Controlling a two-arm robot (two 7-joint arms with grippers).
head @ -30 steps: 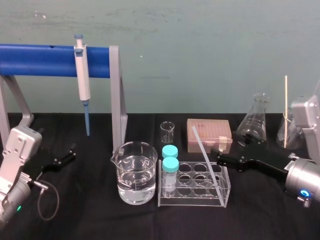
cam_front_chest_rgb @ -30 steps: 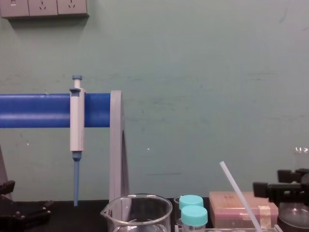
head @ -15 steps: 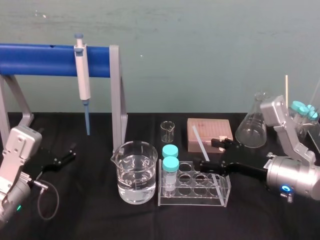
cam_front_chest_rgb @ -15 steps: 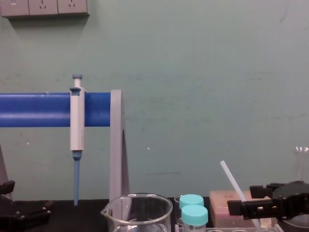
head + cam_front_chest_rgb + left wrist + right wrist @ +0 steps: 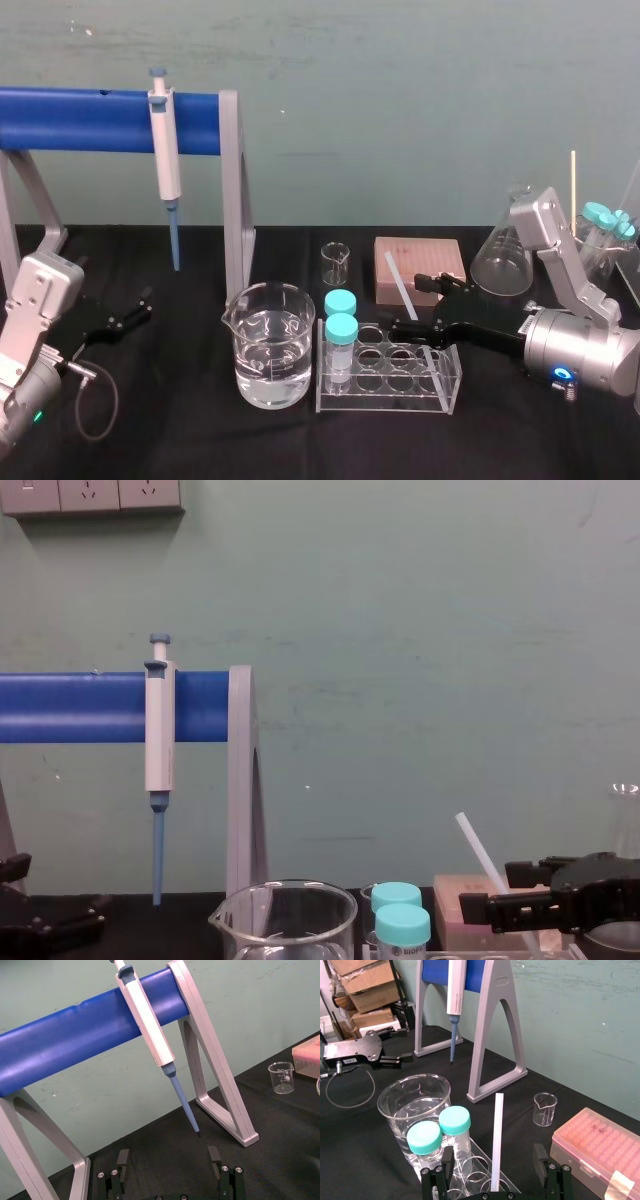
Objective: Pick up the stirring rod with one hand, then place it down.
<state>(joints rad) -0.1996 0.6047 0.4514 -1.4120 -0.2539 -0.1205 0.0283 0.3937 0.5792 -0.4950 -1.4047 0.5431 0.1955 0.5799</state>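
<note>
My gripper will lift the stirring rod (image 5: 482, 854), and it will swing upright and slide free because it leans loosely in a wide hole of the rack (image 5: 495, 1185).
The stirring rod (image 5: 404, 292) is a thin white translucent stick leaning in the clear tube rack (image 5: 385, 402), its top tilted toward the back left. My right gripper (image 5: 418, 304) reaches in from the right at mid-height of the rod, open, one finger on each side of it and neither touching. The right wrist view has the stirring rod (image 5: 496, 1135) rising midway between the fingers of the right gripper (image 5: 493, 1160). From the chest, the stirring rod (image 5: 478, 853) slants up between the right gripper's fingers (image 5: 515, 908). My left gripper (image 5: 135, 310) rests open and empty at the table's left.
A large beaker of water (image 5: 268, 345) stands left of the rack, and two teal-capped tubes (image 5: 340, 330) fill the rack's left end. Behind are a small beaker (image 5: 336, 263), a pink tip box (image 5: 418, 262) and a conical flask (image 5: 505, 255). A pipette (image 5: 163, 150) hangs on the blue stand.
My right gripper has swung left and forward from beside the tip box until its open fingers straddle the rod. The rod and the left arm have not moved.
</note>
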